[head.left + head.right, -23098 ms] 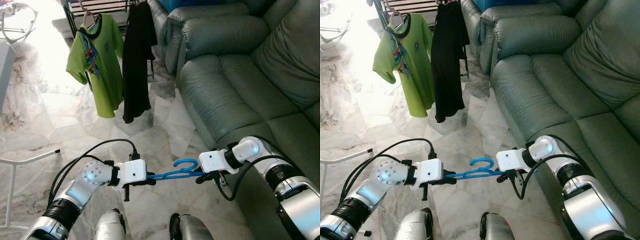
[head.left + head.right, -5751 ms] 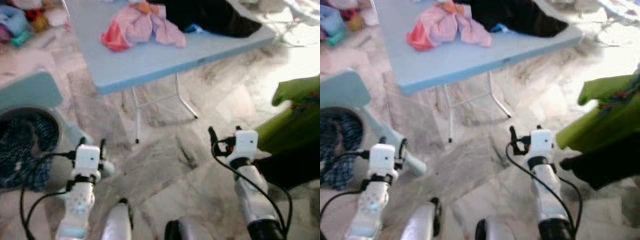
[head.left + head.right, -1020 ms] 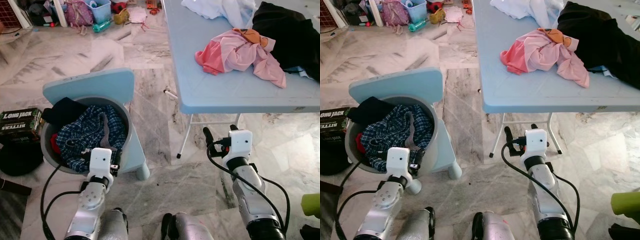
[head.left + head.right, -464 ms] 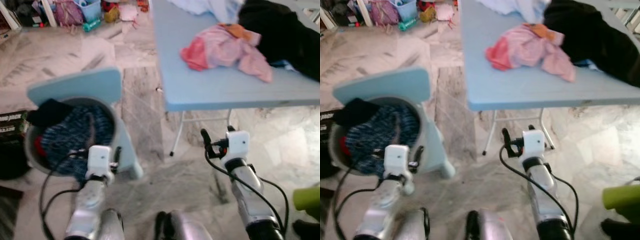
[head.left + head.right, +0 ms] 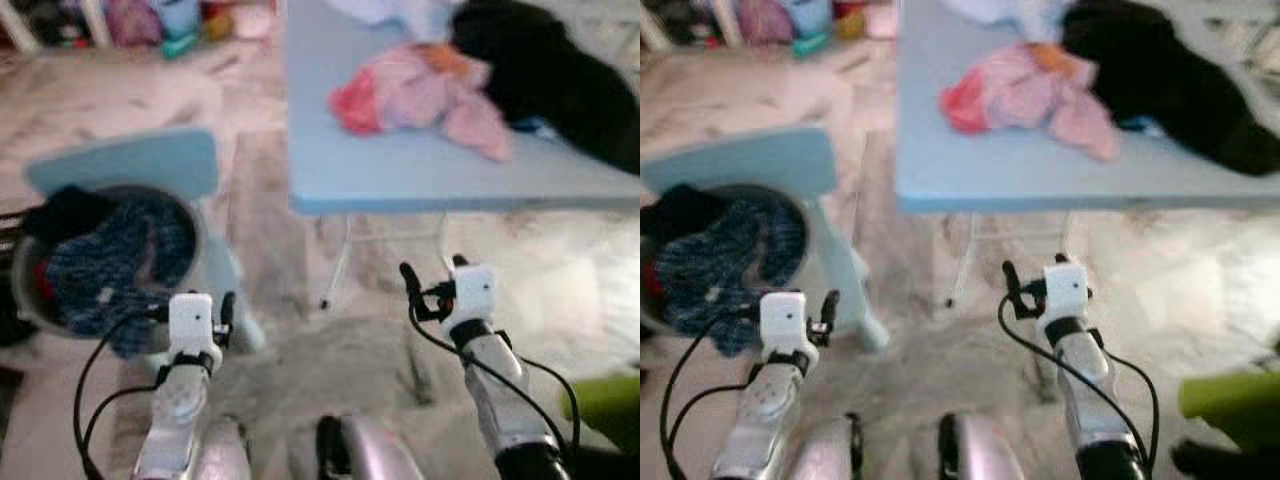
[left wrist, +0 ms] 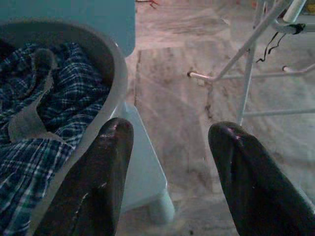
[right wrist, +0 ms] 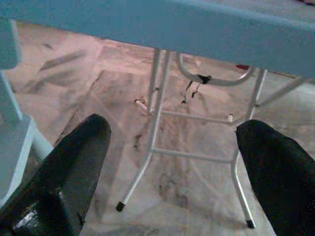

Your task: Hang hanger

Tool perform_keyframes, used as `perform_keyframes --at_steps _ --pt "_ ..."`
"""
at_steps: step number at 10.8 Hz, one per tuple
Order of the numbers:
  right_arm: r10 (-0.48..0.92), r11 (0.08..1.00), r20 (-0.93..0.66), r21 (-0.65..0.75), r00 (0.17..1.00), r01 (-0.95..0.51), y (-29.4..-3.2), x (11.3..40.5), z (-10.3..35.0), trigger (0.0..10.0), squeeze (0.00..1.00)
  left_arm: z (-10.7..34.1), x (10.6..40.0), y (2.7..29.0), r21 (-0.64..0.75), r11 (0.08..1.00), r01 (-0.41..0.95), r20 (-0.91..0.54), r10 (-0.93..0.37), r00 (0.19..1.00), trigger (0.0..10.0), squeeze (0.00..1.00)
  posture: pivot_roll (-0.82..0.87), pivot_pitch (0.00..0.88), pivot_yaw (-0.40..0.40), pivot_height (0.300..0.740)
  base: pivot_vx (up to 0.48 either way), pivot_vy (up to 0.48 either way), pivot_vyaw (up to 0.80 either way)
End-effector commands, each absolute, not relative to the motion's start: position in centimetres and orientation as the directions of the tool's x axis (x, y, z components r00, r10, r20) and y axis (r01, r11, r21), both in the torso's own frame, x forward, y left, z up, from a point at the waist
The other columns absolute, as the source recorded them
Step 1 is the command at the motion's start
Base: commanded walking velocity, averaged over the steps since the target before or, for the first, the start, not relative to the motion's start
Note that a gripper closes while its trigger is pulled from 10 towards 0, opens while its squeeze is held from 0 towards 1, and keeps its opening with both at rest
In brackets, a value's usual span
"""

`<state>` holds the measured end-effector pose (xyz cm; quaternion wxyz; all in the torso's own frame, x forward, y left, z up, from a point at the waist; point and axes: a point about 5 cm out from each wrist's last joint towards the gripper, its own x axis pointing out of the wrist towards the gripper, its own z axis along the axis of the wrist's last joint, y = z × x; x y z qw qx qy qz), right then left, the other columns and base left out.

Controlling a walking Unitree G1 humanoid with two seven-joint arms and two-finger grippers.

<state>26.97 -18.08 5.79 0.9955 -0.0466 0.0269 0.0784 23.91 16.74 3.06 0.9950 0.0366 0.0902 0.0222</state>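
Note:
Some red shows at the basket's edge [image 5: 43, 280]. More red cloth should be hidden under the plaid shorts [image 5: 122, 258] when I lift the shorts.
Both arms are held out low over the marble floor. My left gripper [image 5: 226, 306] is open and empty, right beside a grey laundry basket [image 5: 201, 240] full of plaid clothes [image 6: 54, 108]; its fingers [image 6: 108, 167] stand apart. Also open and empty, my right gripper [image 5: 430, 272] faces the white legs [image 7: 152, 123] under a light blue folding table [image 5: 400, 170]. On the table lie a pink garment [image 5: 420, 95] and a black garment [image 5: 550, 80]. No hanger can be made out.
A blue chair's backrest stands up behind the basket. A green shirt [image 5: 1230, 400] shows at the lower right edge. Bags and boxes clutter the far left of the floor. The picture is blurred.
The whole picture has changed completely and blurred, so the camera is moving. Both grippers are still open and empty.

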Motion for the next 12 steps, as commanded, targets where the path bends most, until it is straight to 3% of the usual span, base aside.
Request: perform_keyframes --at_steps 1,4,6,8,12 --pt "0.153 0.984 -0.072 -0.084 0.986 -0.158 -18.0 26.9 5.6 10.0 0.00 3.0 23.6 17.6 0.095 0.993 -0.068 -0.180 0.084 0.980 10.0 0.00 0.06 0.208 -0.099 0.740 0.000 0.000 0.00" --pt "0.172 0.980 -0.076 -0.084 0.982 -0.178 -17.7 26.8 5.6 10.0 0.00 2.7 23.5 18.8 0.141 0.978 -0.153 -0.206 0.180 0.962 10.0 0.00 0.06 0.213 -0.097 0.740 0.000 0.000 0.53" --pt "0.167 0.982 -0.081 -0.073 0.983 -0.173 -17.7 26.7 5.5 10.0 0.00 2.5 23.7 19.3 0.226 0.969 -0.099 -0.213 0.149 0.966 10.0 0.00 0.06 0.222 -0.097 0.740 0.000 0.000 0.00" --pt "0.173 0.981 -0.085 -0.071 0.981 -0.179 -17.6 26.7 5.5 10.0 0.00 1.6 23.7 19.8 0.231 0.971 -0.061 -0.289 0.129 0.949 10.0 0.00 0.06 0.228 -0.100 0.740 0.000 0.000 0.00" --pt "0.192 0.976 -0.090 -0.085 0.977 -0.200 -17.8 26.4 5.7 10.0 0.00 1.7 25.3 21.4 0.244 0.967 -0.067 -0.305 0.143 0.942 10.0 0.00 0.03 0.246 -0.123 0.740 0.000 0.000 0.00"
